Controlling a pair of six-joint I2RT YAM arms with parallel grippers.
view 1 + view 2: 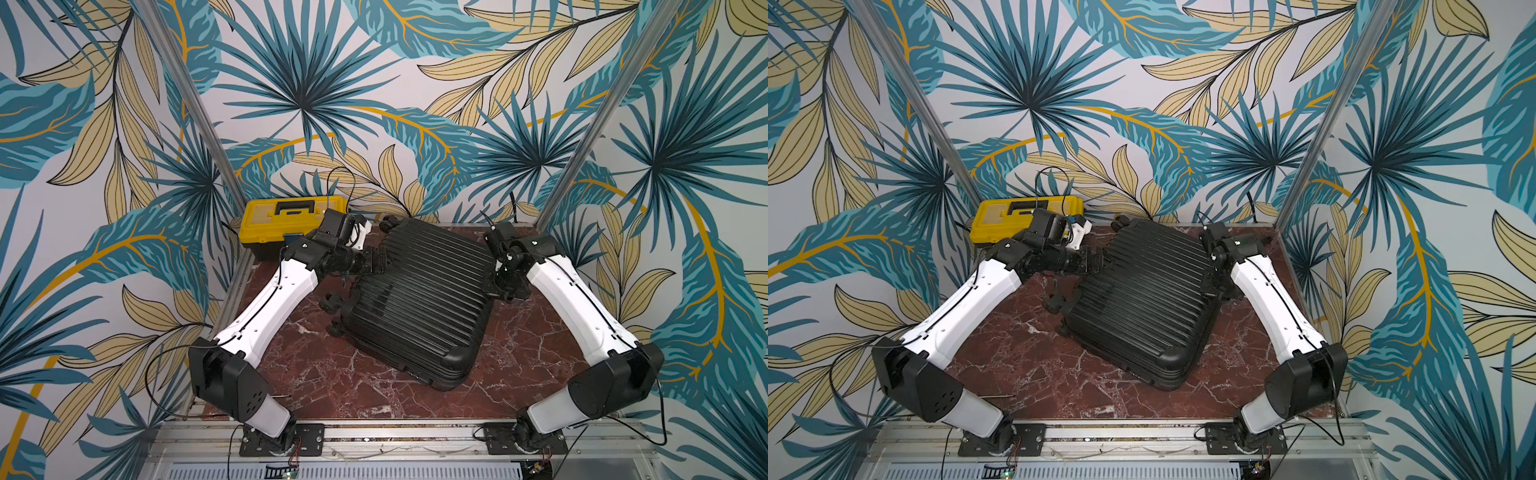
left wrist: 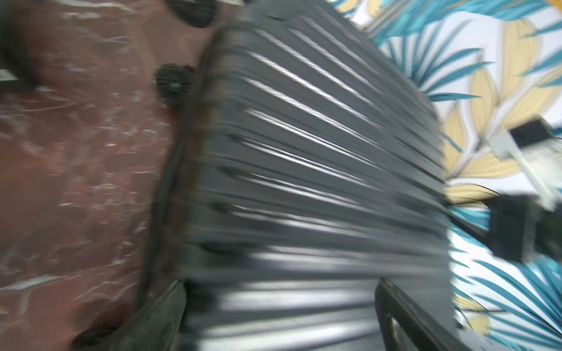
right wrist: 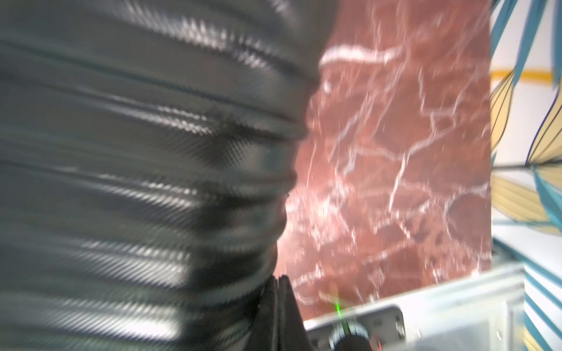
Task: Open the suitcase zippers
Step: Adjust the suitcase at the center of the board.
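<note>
The suitcase lies askew with its wheeled side [image 1: 350, 307] facing the toolbox. I should turn the suitcase with my grippers and bring its near wheel [image 1: 333, 327] to the front.
The black ribbed suitcase [image 1: 415, 299] [image 1: 1142, 299] lies flat and askew on the red marble table [image 1: 332, 374]. My left gripper [image 1: 376, 262] [image 2: 279, 282] is open at the case's far left edge, and its fingers straddle the ribbed shell [image 2: 304, 152]. A dark zipper seam [image 2: 173, 188] runs along the rim beside the wheels; no pull can be made out. My right gripper [image 1: 505, 286] [image 3: 281, 278] is shut, with its tips against the case's right side [image 3: 137, 152]. Nothing shows between its fingers. Both wrist views are blurred.
A yellow-lidded black toolbox [image 1: 291, 224] [image 1: 1017, 216] stands at the back left, just behind my left wrist. Small black wheels [image 1: 332, 303] stick out of the case's left side. Metal frame posts [image 1: 195, 104] rise at both back corners.
</note>
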